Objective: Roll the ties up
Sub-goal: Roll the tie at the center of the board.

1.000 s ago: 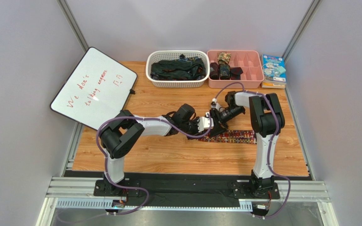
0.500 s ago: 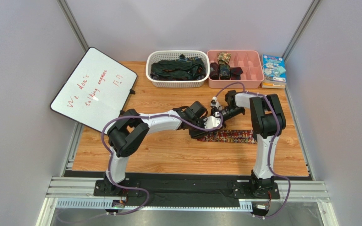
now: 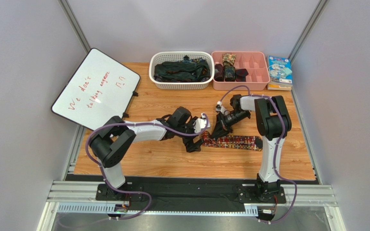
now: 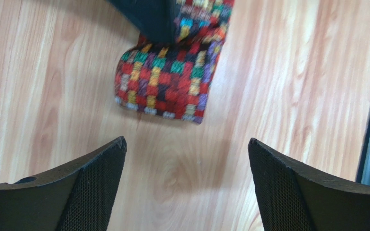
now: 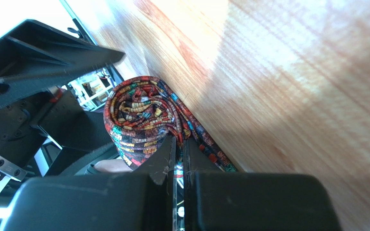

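Note:
The coil juts [image 4: 124,77] past the tie's edge, so my left gripper should squeeze the coil's two ends [image 4: 202,89] to square it while my right gripper pins the fabric.
A tie [image 3: 235,142] with a busy red, orange, yellow and green pattern lies flat on the wooden table, its left end rolled into a coil [image 5: 141,115]. My right gripper [image 3: 218,131] is shut on the fabric at the coil's edge [image 5: 178,144]. The left gripper [image 3: 195,139] stands wide open just left of the coil [image 4: 165,79] and touches nothing. Bare wood shows between its fingers [image 4: 95,187]. Several rolled ties [image 3: 228,71] sit in the pink tray [image 3: 258,65].
A white basket [image 3: 181,86] holding dark loose ties stands at the back, with the pink tray to its right. A colourful box [image 3: 280,71] lies at the back right. A whiteboard [image 3: 95,89] leans at the table's left edge.
The left gripper has opened, let go of the coil and drawn back to the left. The right gripper has shut on the coil's fabric.

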Robot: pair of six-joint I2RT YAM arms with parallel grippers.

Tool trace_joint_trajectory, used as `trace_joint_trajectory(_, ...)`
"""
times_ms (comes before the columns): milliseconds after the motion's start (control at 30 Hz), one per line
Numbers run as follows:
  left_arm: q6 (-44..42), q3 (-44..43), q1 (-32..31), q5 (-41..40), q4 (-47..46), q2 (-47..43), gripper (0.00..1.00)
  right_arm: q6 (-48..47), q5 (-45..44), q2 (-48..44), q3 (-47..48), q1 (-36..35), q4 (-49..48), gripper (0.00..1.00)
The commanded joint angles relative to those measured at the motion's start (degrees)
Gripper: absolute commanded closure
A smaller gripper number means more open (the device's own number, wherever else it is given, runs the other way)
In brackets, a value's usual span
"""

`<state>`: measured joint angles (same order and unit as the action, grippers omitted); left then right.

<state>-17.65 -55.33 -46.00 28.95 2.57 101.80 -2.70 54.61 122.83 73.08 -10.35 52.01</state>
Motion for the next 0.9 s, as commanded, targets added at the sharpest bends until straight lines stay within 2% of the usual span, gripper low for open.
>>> trace_joint_trajectory(0, 7.36, 4.52, -0.50, 5.59, -19.16, -0.99, 0.01, -4.77, -9.26, 1.28, -1.54, -1.95, -5.69, 1.00)
trace_joint_trajectory(133, 11.40, 4.18, -0.50, 6.29, -29.00, 2.87, 0.00, -4.16, -9.52, 0.84, -1.54, -3.36, -6.74, 1.00)
trace_joint_trajectory(200, 12.29, 3.05, -0.58, 6.47, -30.43, 5.60, 0.01, -3.54, -9.78, 0.57, -1.71, -3.80, -7.27, 1.00)
trace_joint_trajectory(267, 11.85, 2.34, -0.76, 6.64, -30.61, 7.71, 0.06, -3.28, -9.78, 0.40, -1.71, -4.15, -7.62, 1.00)
trace_joint_trajectory(333, 8.44, 2.16, -1.19, 6.82, -28.95, 8.15, 0.22, -2.84, -9.79, 0.22, -1.62, -4.33, -7.97, 1.00)
trace_joint_trajectory(367, 6.68, 2.33, -1.46, 5.95, -27.63, 7.89, 0.33, -2.32, -9.70, 0.05, -1.45, -4.42, -8.06, 1.00)
trace_joint_trajectory(433, 0.62, 3.30, -2.08, 4.63, -22.89, 6.23, 0.42, -1.70, -9.79, -0.13, -0.48, -4.42, -7.98, 1.00)
trace_joint_trajectory(500, -4.82, 4.09, -2.51, 2.09, -16.76, 4.99, 0.58, -1.43, -9.52, -0.92, 0.92, -4.33, -6.23, 0.99)
trace_joint_trajectory(567, -8.26, 3.83, -3.04, -1.94, -12.26, 3.67, 0.71, -1.61, -8.39, -1.71, 3.73, -4.15, -3.77, 0.91)
trace_joint_trajectory(600, -9.50, 2.87, -3.83, -3.36, -7.80, 3.58, 0.73, -1.43, -7.68, -3.02, 4.43, -3.80, -1.32, 0.79)
trace_joint_trajectory(700, -13.11, -0.29, -5.59, -8.46, 0.38, 4.37, 0.75, -1.08, -5.31, -6.18, 5.85, -2.22, 3.34, 0.61)
trace_joint_trajectory(867, -12.16, -6.52, -7.44, -13.30, 7.18, 7.18, 0.68, -0.82, 1.18, -8.48, 2.96, -1.08, 8.02, 0.56)
